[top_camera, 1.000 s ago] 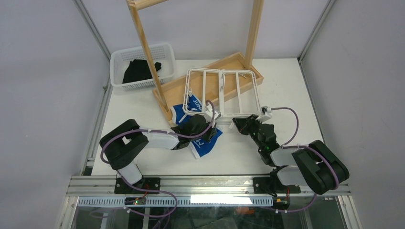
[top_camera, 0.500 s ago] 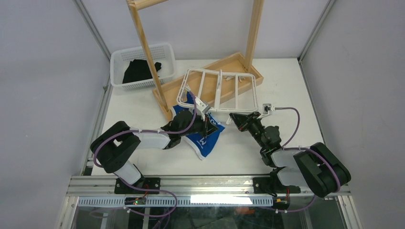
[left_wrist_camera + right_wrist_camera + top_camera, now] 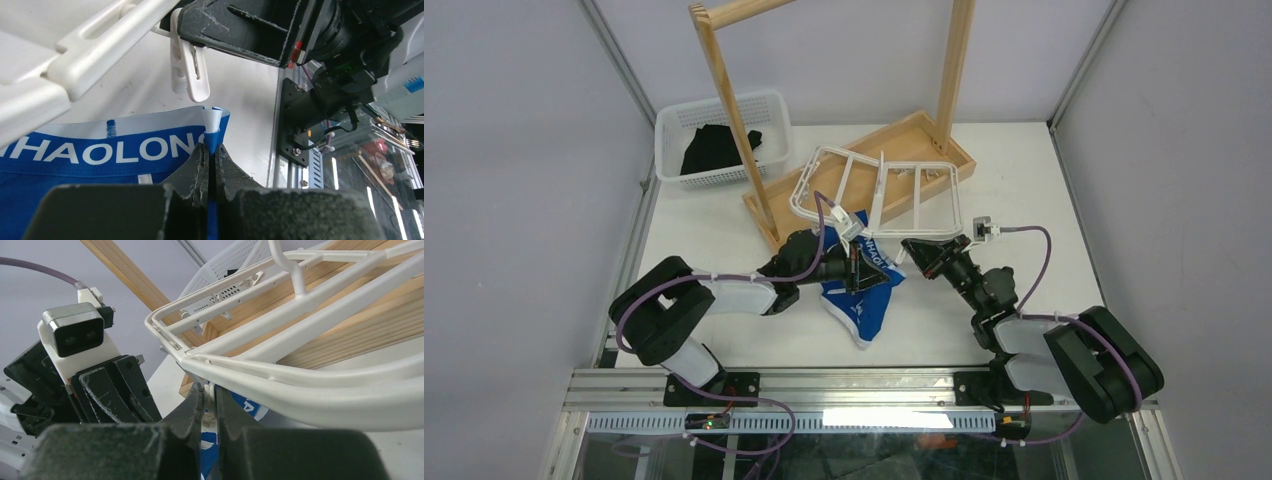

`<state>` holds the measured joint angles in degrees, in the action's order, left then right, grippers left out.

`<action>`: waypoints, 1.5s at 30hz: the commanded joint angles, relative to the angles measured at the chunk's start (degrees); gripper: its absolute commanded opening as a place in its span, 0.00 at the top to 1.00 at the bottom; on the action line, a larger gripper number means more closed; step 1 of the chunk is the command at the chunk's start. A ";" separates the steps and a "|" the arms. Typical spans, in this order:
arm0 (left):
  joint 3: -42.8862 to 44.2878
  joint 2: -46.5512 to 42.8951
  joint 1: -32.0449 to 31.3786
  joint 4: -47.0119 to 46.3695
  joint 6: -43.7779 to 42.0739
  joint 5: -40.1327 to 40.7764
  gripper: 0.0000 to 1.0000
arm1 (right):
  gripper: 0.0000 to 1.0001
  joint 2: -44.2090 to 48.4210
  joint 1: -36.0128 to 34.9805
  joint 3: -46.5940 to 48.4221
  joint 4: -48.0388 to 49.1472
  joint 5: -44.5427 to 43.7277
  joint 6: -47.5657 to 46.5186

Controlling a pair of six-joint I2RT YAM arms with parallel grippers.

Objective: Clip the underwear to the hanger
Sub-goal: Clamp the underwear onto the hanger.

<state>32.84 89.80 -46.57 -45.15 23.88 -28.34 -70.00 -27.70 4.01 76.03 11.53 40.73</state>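
Note:
The clip's jaws [image 3: 194, 79] hang to one side of the waistband's corner, so the robot's left gripper needs to move back first and then bring the corner up into the jaws' opening [image 3: 186, 90].
The underwear [image 3: 862, 301] is bright blue with a lettered waistband [image 3: 100, 147]; it hangs over the table from my left gripper [image 3: 865, 263]. That gripper [image 3: 212, 148] is shut on the waistband's end corner. Just above the corner dangles a white clip [image 3: 188, 70] of the hanger [image 3: 879, 188], a white frame lying tilted over the wooden tray. My right gripper [image 3: 912, 247] is shut on the top of that clip [image 3: 209, 388], under the hanger's near rail [image 3: 310, 377]. The two grippers sit almost fingertip to fingertip.
The tall wooden rack's tray base [image 3: 924, 130] lies under the hanger, with its posts [image 3: 734, 120] rising at left and right. A white basket [image 3: 672, 128] with a black garment [image 3: 714, 148] stands at the back left. The table's near metal edge [image 3: 295, 140] is well clear of the left gripper.
My left gripper has carried the underwear's waistband right and up to the clip. The right gripper shifted left and back, taking the hanger's near edge with it.

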 commanded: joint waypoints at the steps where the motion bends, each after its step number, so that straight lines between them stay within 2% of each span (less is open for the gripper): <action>1: -0.22 -2.99 -0.19 -6.69 1.56 -4.53 1.00 | 1.00 3.23 -0.58 1.00 8.27 3.54 -0.92; 18: -3.30 -2.34 2.08 -8.81 5.79 1.34 1.00 | 1.00 7.22 -0.56 0.38 7.82 4.07 1.18; 24: -7.03 -2.69 2.11 -6.14 3.77 0.99 1.00 | 1.00 10.98 -0.51 0.99 1.27 0.95 0.31; 29: -11.71 -0.22 2.16 -14.53 8.84 1.66 1.00 | 1.00 14.07 -0.51 0.73 -5.58 -0.29 -1.26; 36: -9.46 9.05 2.15 -35.38 21.74 -2.63 1.00 | 1.00 13.79 -0.53 -0.70 -0.81 5.69 0.39; 39: -8.35 10.07 2.13 -37.12 23.12 -2.59 1.00 | 1.00 14.30 -0.53 -0.63 -0.81 6.60 0.62; 45: -7.43 7.91 2.12 -34.73 22.00 -0.96 1.00 | 1.00 14.65 -0.55 -0.21 -0.98 8.23 1.09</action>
<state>23.18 100.05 -44.88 -72.53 44.62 -29.06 -57.25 -27.73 2.90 67.42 15.07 40.42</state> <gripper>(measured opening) 0.027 0.089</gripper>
